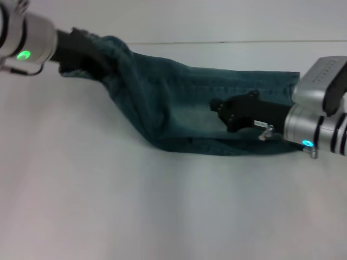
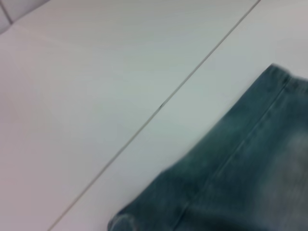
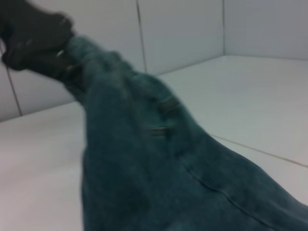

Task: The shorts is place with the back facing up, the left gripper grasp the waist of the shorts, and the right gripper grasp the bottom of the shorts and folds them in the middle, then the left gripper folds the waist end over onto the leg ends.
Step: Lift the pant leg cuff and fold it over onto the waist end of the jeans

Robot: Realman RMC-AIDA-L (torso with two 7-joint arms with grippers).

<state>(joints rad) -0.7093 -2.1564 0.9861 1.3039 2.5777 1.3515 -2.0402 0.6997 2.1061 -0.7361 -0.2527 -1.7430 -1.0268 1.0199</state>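
Observation:
I should move my right gripper back in front of the shorts [image 1: 271,170] before the fold, because it is hovering over the shorts' leg half [image 1: 201,115] where the shorts' waist must land.
The shorts [image 1: 179,103] lie folded lengthwise on the white table, a long blue-green denim strip. My left gripper [image 1: 81,50] is at the far left, raised and shut on the waist of the shorts [image 1: 111,49], so that end slopes up off the table. The right wrist view shows that same black claw [image 3: 33,41] pinching the gathered denim [image 3: 86,57]. My right gripper [image 1: 221,115] hovers over the middle-right of the shorts, nearly shut, with nothing between its fingers. The leg ends [image 1: 293,81] rest flat at the far right. The left wrist view shows mostly white table, with denim [image 2: 240,163] at the lower right.
The white table [image 1: 135,206] stretches wide in front of the shorts. A thin joint line [image 1: 217,41] crosses the surface behind them. White tiled walls [image 3: 183,29] rise beyond the table.

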